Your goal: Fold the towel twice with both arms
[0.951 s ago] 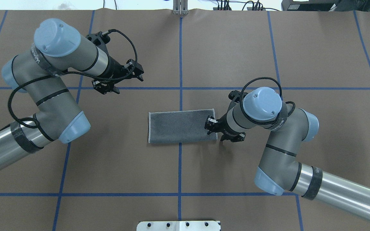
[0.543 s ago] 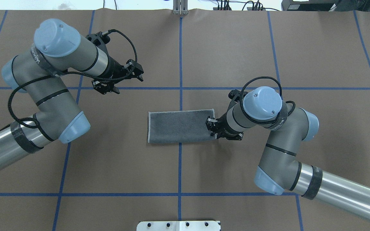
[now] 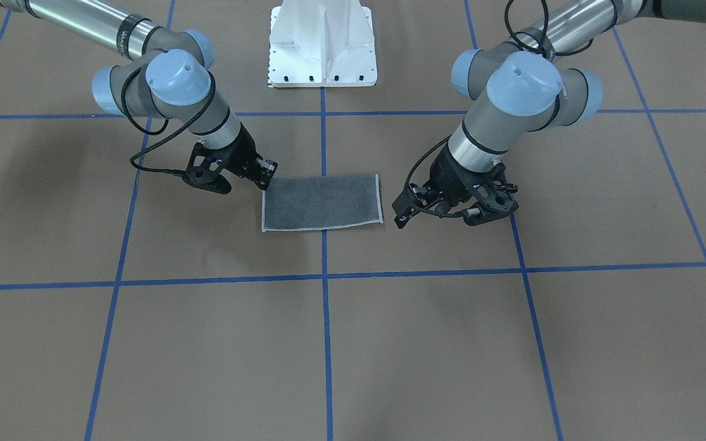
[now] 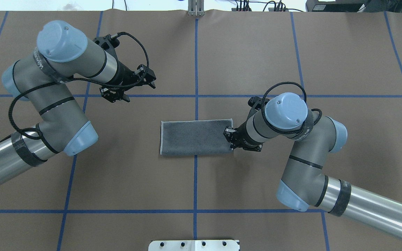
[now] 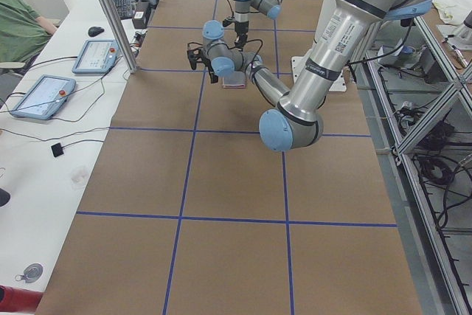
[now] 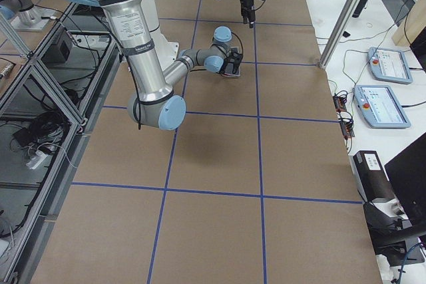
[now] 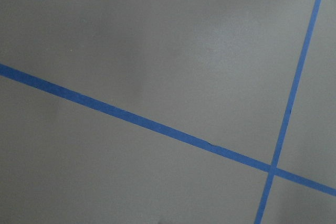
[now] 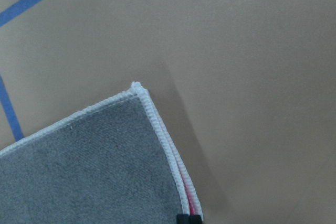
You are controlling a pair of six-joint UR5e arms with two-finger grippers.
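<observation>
The towel (image 3: 322, 202) is lying crosswise in front of the white pedestal base, so next my right gripper swings the towel's short edge toward the base (image 3: 322, 73) before the next fold.
The towel (image 4: 194, 137) lies flat mid-table as a rectangle, grey face up, with light edging; it also shows in the front view (image 3: 322, 202). In the right wrist view its corner (image 8: 105, 150) shows a pink layer along the edge. My right gripper (image 4: 230, 140) (image 3: 264, 174) sits low at the towel's right short edge. Its fingertips (image 8: 182, 219) are shut on that edge. My left gripper (image 4: 133, 86) (image 3: 448, 214) is open and empty, above the table to the far left of the towel and apart from it. The left wrist view shows only paper and tape.
Brown paper with blue tape lines (image 4: 196, 69) covers the table. The white pedestal base (image 3: 322, 43) stands at the robot's side. A side bench holds tablets (image 5: 96, 55) and a seated person (image 5: 18, 27).
My right gripper has closed its fingers on the towel's right edge and shifted slightly. The towel and my left arm have not moved.
</observation>
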